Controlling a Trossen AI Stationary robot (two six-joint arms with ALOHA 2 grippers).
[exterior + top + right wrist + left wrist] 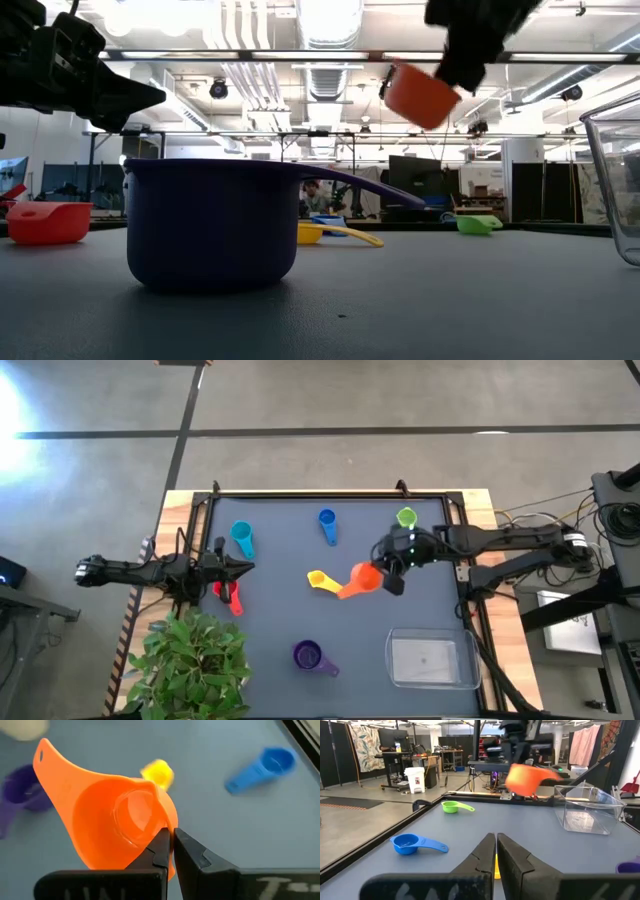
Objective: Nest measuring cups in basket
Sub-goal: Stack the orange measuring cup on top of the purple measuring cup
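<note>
The orange cup's base [418,104] is free and the purple cup's opening [308,653] is open and empty, so the robot's right gripper should keep going to that opening and let go inside.
My right gripper [380,573] is shut on the orange measuring cup [358,581], which hangs above the mat's middle. The yellow cup [320,580] lies beside it. The teal cup [242,538], blue cup [327,525] and green cup [406,518] lie toward the far edge. Near the front lies the purple cup [310,656]. The red cup [230,595] lies by my left gripper [248,568], which is shut, level and touches nothing at the left. The clear basket [432,658] stands at the front right. My right gripper pinches the orange cup's rim [161,822] on the side away from its handle [44,751], one finger inside the bowl and one outside. The fingers slant down from the table's right side. The cup hangs tilted and clear of the mat [420,95].
A potted plant [190,660] stands at the front left corner, next to my left arm. A raised black frame [330,493] runs round the mat. Bare mat lies between the purple cup and the basket.
</note>
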